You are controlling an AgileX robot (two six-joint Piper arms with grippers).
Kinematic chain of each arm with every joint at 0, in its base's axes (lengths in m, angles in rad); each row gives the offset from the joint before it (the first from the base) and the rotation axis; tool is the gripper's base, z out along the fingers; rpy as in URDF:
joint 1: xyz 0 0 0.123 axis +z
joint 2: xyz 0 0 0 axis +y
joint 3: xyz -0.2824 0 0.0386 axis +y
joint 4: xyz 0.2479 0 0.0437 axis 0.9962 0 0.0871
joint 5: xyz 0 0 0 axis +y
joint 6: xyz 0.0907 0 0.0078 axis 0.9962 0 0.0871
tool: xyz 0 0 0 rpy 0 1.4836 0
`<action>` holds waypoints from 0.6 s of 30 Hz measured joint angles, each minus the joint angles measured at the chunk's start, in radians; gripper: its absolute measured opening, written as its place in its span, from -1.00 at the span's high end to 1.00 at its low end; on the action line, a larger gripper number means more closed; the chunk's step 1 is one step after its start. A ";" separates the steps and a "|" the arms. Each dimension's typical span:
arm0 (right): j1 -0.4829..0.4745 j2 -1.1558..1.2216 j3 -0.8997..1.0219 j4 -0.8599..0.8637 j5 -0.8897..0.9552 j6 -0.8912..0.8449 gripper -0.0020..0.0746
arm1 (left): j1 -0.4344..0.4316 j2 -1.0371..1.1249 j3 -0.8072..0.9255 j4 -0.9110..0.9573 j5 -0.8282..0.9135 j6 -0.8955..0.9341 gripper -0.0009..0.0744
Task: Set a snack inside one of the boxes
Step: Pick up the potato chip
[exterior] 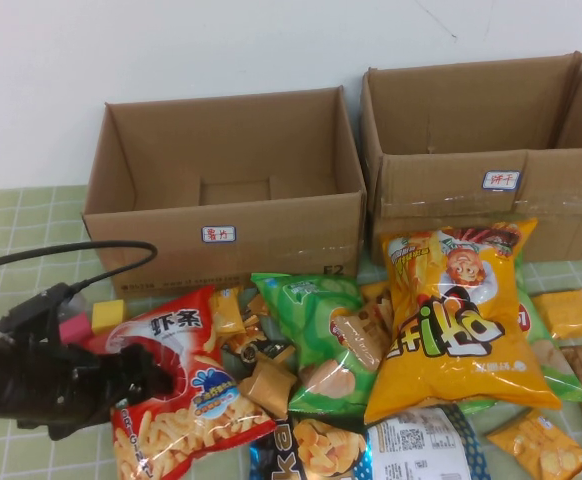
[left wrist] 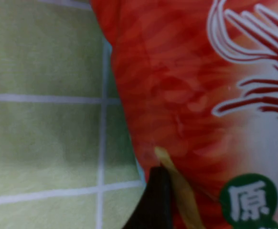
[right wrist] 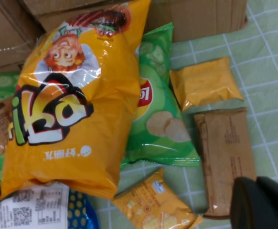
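My gripper will lift and turn the red shrimp-stick bag, and the bag will then show a light-blue back, because a light-blue sliver sticks out from under the bag's edge.
The snack, a red shrimp-stick bag, lies flat on the green checked cloth at the front left. It fills the right part of the left wrist view, with cloth at the left. My left gripper is right over the bag's left edge, open, with one fingertip at that edge and the other out of view. The brown box marked E2 stands open behind the bag. My right gripper is open and empty above a brown packet; it does not show in the high view.
A taller taped box stands at the back right. A yellow-orange cartoon-boy bag, green chip bags and small orange packets crowd the middle and right. Pink and yellow blocks lie by the left arm.
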 joint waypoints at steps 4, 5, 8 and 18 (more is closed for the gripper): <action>0.000 0.000 0.002 0.007 0.000 0.000 0.95 | 0.000 0.020 0.000 -0.131 0.023 0.147 -0.59; 0.000 0.000 0.004 0.009 -0.002 0.000 0.95 | 0.000 0.022 0.000 -0.159 0.031 0.175 -0.53; 0.000 0.000 0.008 0.014 -0.003 0.000 0.95 | 0.000 0.025 0.000 -0.234 0.060 0.232 -0.09; 0.000 0.000 0.008 0.014 -0.008 0.000 0.95 | 0.002 0.029 0.000 -0.387 0.237 0.342 0.36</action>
